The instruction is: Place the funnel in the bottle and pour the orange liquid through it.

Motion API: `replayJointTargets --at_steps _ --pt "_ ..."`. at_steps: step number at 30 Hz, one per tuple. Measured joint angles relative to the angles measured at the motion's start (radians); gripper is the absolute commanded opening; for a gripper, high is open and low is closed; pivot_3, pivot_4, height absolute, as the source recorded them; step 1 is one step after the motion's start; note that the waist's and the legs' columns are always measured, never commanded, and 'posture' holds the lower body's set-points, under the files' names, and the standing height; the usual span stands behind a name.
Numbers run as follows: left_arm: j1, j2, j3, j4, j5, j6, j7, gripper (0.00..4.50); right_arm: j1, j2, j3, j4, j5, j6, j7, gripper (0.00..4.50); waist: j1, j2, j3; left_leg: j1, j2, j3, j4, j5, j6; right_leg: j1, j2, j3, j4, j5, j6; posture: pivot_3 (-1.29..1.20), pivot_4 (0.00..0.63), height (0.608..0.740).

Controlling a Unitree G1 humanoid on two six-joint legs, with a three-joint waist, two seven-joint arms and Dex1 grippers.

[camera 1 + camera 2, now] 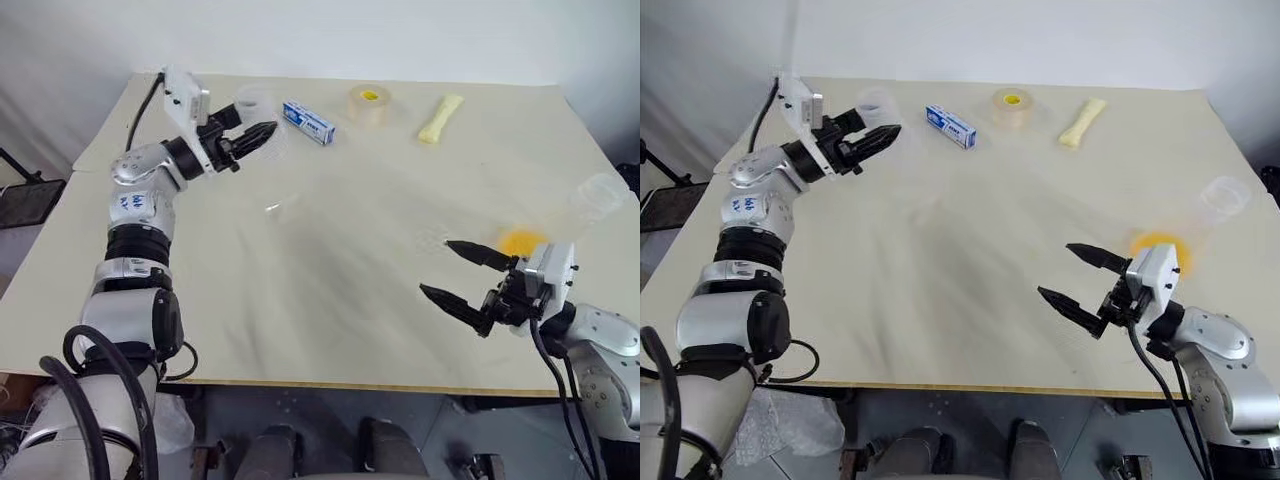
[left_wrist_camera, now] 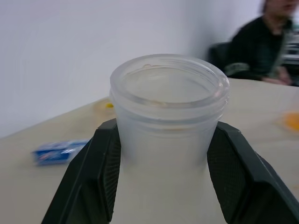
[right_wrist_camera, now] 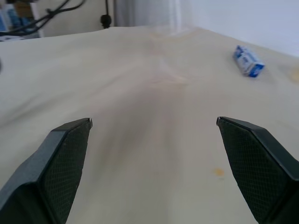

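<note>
The bottle's opening [image 2: 170, 85] faces up and the middle of the table [image 1: 368, 258] is free. My left gripper should keep going there and let go of the bottle once it stands.
My left gripper [image 1: 262, 132] is raised over the table's far left, shut on a clear plastic bottle. The bottle's open round mouth [image 1: 253, 100] shows just past the fingers, and its body is nearly invisible against the cloth. The orange liquid [image 1: 522, 241] is a shallow bright patch in clear plastic at the right. My right gripper [image 1: 438, 268] hovers just left of the liquid, open, with nothing between its fingers. A clear round rim [image 1: 601, 193], the top of the container that holds the orange liquid, shows near the table's right edge.
A blue box [image 1: 308, 122], a tape roll [image 1: 369, 104] and a pale yellow packet [image 1: 441, 117] lie along the far side of the cream-covered table [image 1: 330, 300]. A person [image 2: 268, 42] sits beyond the table in the left wrist view.
</note>
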Motion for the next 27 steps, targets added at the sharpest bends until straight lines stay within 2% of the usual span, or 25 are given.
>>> replayJointTargets --at_steps 2,9,16,27 --pt "0.006 -0.049 -0.044 -0.089 -0.019 0.050 -0.060 2.29 0.012 -0.022 -0.022 -0.008 0.006 0.005 0.013 4.50 0.001 0.000 0.000 -0.005 0.000 -0.002 0.005 0.000 0.001 -0.001 0.000 -0.001 0.000 0.001 0.001 0.00 0.150 0.740" --pt "0.103 -0.170 -0.174 -0.314 -0.058 0.203 -0.152 2.29 0.069 -0.026 -0.062 -0.048 0.015 0.015 0.009 4.50 -0.002 0.000 0.000 -0.006 0.001 -0.002 0.006 -0.001 0.001 -0.002 0.001 0.000 0.000 0.001 0.002 0.00 0.150 0.740" --pt "0.215 -0.210 -0.273 -0.348 -0.036 0.227 -0.150 2.29 0.140 -0.026 -0.094 -0.091 0.024 0.020 0.006 4.50 0.000 0.000 0.000 -0.006 0.000 -0.001 0.007 -0.001 0.001 -0.002 0.000 0.001 0.000 0.001 0.002 0.00 0.150 0.740" --pt "0.215 -0.231 -0.305 -0.298 0.035 0.147 -0.079 2.29 0.160 -0.024 -0.093 -0.099 0.020 0.000 0.005 4.50 0.003 0.000 0.000 -0.006 0.000 -0.001 0.008 -0.001 0.001 -0.002 0.000 0.001 0.000 0.001 0.002 0.00 0.150 0.740"
